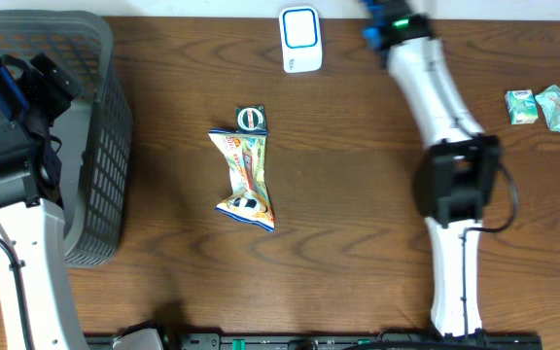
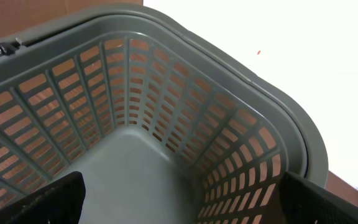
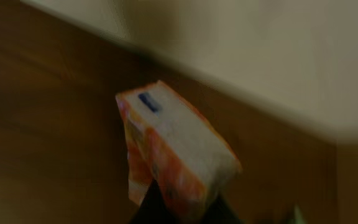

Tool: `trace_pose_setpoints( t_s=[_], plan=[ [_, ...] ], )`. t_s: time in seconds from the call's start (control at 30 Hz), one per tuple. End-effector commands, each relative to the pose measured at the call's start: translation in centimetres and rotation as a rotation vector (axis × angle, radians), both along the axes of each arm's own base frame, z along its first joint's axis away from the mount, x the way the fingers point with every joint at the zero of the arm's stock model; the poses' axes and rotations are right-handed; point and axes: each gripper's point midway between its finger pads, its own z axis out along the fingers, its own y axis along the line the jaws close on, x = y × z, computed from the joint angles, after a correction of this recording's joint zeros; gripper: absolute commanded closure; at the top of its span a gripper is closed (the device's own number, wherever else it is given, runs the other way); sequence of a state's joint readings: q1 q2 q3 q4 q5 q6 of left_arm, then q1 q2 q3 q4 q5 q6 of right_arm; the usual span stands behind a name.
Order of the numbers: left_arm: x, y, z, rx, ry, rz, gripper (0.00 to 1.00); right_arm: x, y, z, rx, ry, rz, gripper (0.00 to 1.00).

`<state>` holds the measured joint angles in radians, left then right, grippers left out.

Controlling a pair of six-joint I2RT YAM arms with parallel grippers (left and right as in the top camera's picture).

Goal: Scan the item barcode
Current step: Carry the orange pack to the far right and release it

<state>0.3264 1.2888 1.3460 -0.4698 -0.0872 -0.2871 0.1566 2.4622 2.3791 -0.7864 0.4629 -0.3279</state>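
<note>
I see the table open [image 1: 484,73] from the scanner to the green packets. My right gripper should keep moving the orange and white packet and then let it go beside them [image 1: 546,133].
An orange and white packet [image 3: 179,155], blurred, sticks up between the dark fingers of my right gripper [image 3: 182,210], which is shut on its lower end above the brown table. In the overhead view the right arm [image 1: 436,87] reaches to the top edge, next to the white scanner with a blue outline [image 1: 300,39]; its gripper and the packet lie beyond that edge. My left gripper [image 2: 185,205] hangs open over the inside of the grey basket [image 2: 241,112], with nothing between its fingers [image 2: 55,199].
A colourful snack bag [image 1: 246,180] lies mid-table with a small square dark box [image 1: 252,118] at its far end. Two small green packets [image 1: 521,105] [image 1: 558,107] sit at the right. The basket [image 1: 105,146] fills the left edge.
</note>
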Motion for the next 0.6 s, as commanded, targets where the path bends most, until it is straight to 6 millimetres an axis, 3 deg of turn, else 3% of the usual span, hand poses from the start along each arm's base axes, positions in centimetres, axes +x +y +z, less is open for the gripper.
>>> trace_pose_setpoints(
  t_s=[0.0, 0.17, 0.57],
  plan=[
    [0.0, 0.2, 0.6, 0.013, -0.008, 0.002, 0.02, -2.5, -8.2, 1.1, 0.116, -0.033, -0.317, 0.98],
    [0.0, 0.2, 0.6, 0.013, -0.008, 0.002, 0.02, -7.4, -16.4, -1.0, 0.144, 0.090, -0.546, 0.98],
    [0.0, 0.2, 0.6, 0.013, -0.008, 0.002, 0.02, -14.0, -27.3, -2.4, 0.192, 0.167, -0.809, 0.98]
  ],
)
